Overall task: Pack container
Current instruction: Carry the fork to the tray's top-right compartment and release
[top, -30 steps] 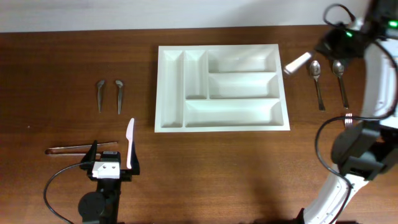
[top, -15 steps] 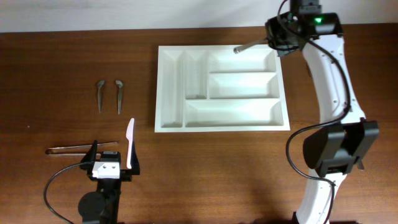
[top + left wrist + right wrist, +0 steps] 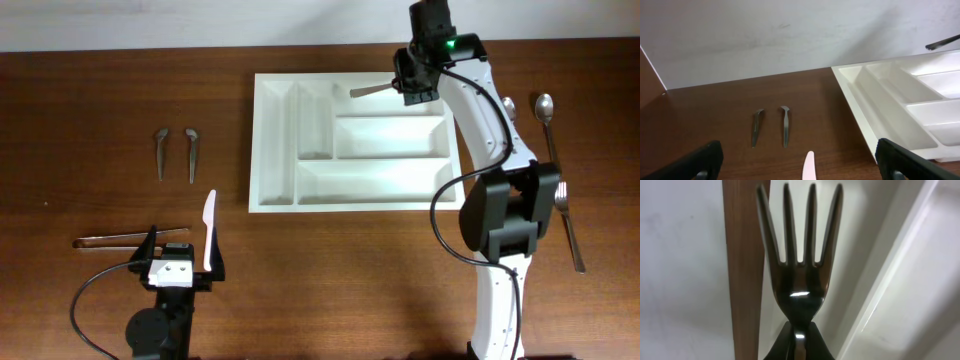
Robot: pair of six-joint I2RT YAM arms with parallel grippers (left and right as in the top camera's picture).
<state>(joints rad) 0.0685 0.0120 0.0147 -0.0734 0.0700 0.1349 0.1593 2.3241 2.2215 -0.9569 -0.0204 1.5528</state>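
Observation:
My right gripper is lowering the metal fork (image 3: 371, 90), which points along the tray's empty top section (image 3: 367, 105). My right gripper should keep going down until the fork's tines are inside the section's sides, then let go.
The container (image 3: 257, 150) is a white cutlery tray at the middle of the table, and all its compartments that show are bare. My right gripper (image 3: 408, 88) is shut on a metal fork (image 3: 372, 90) and holds it above the tray's top right compartment, tines pointing left. The right wrist view has the fork (image 3: 799, 255) gripped by its neck in my gripper (image 3: 799, 340), above the white tray (image 3: 920, 280). My left gripper (image 3: 182, 248) stands open near the front left, with a white plastic knife (image 3: 208, 230) lying on the table between its fingers.
Two short bent metal pieces (image 3: 161, 150) (image 3: 191, 152) lie left of the tray. Metal tongs (image 3: 125, 239) lie by the left gripper. Right of the tray are two spoons (image 3: 545, 115) (image 3: 510, 110) and another fork (image 3: 568, 225), partly behind the right arm.
The right arm has swung left from the spoons at the far right, carrying the fork to above the tray's top right compartment. The left arm has not moved.

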